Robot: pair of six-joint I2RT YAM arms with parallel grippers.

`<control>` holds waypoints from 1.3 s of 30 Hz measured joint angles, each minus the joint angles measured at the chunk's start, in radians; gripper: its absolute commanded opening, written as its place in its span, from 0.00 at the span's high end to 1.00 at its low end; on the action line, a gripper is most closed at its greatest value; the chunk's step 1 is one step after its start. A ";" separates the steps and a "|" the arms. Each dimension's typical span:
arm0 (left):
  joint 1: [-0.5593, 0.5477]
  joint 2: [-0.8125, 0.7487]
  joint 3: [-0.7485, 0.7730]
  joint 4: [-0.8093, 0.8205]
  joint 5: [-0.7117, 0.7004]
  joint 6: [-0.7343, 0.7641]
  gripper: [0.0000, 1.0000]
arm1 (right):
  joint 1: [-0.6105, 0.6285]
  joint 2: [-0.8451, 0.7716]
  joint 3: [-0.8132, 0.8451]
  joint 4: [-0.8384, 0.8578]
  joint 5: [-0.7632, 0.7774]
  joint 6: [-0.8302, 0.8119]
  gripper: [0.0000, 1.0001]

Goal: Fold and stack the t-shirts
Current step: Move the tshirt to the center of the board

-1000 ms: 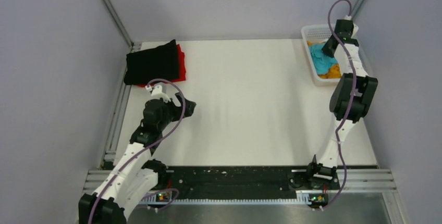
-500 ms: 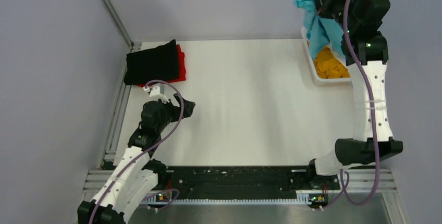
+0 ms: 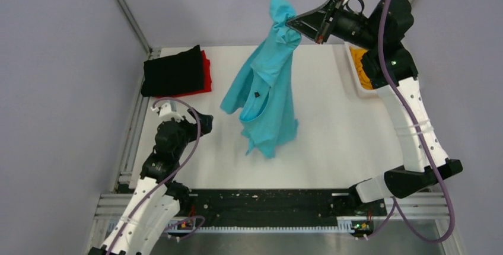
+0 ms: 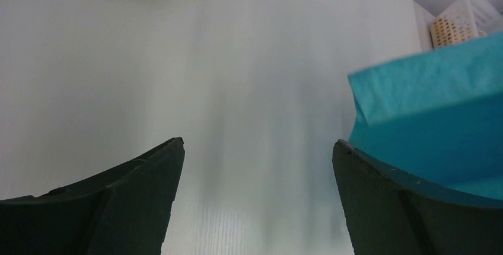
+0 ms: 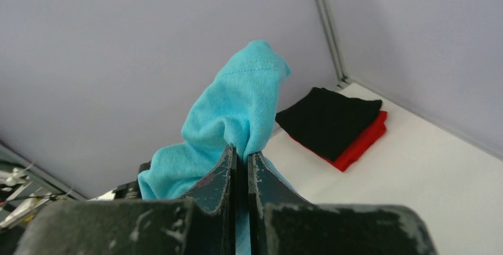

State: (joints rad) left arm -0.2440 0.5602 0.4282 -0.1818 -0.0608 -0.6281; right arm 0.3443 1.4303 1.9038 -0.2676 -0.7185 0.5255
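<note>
I should lay the turquoise-blue t-shirt down and grab its side edge (image 3: 230, 102) with my left gripper, because the t-shirt is hanging crumpled from a bunch in my right gripper (image 3: 284, 16).
My right gripper (image 3: 292, 22) is shut on a bunch of the turquoise-blue t-shirt (image 3: 267, 89) and holds it high over the middle of the table; the shirt hangs down loose. In the right wrist view the cloth (image 5: 237, 112) bulges out past the shut gripper (image 5: 241, 151). A folded black t-shirt (image 3: 173, 72) lies on a folded red one (image 3: 206, 71) at the far left. An orange t-shirt (image 3: 362, 67) lies in the basket. My left gripper (image 3: 204, 123) is open and empty low over the table's left side; its wrist view (image 4: 258, 145) shows the blue shirt (image 4: 433, 130) at the right.
The white lattice basket (image 3: 355, 83) stands at the far right edge of the table, partly hidden by my right arm. Grey walls close in the table at the back and both sides. A metal rail runs along the left edge (image 3: 133, 130).
My right arm has swung left from over the basket toward the table's middle, carrying the blue shirt clear of the basket. My left gripper has shifted slightly toward the near left.
</note>
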 measured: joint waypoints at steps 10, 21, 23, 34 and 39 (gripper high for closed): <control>0.000 -0.092 0.000 -0.083 -0.153 -0.055 0.01 | 0.019 -0.083 -0.330 0.195 0.005 0.074 1.00; 0.000 0.050 0.000 -0.063 -0.141 -0.069 0.01 | -0.177 -0.216 -1.067 0.190 0.438 -0.002 0.79; 0.000 0.114 0.000 -0.041 -0.093 -0.064 0.01 | -0.222 -0.164 -1.141 0.183 0.500 -0.008 0.58; -0.047 0.439 0.034 0.106 0.272 -0.070 0.03 | -0.246 -0.069 -1.124 0.036 0.826 -0.035 0.01; -0.151 0.560 0.078 0.142 0.296 -0.077 0.12 | -0.246 -0.296 -1.176 0.029 0.936 -0.027 0.01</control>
State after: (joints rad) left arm -0.3946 1.1202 0.5060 -0.0402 0.2356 -0.7055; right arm 0.0982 1.1347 0.7277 -0.2382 0.2176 0.4988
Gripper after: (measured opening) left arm 0.934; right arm 0.987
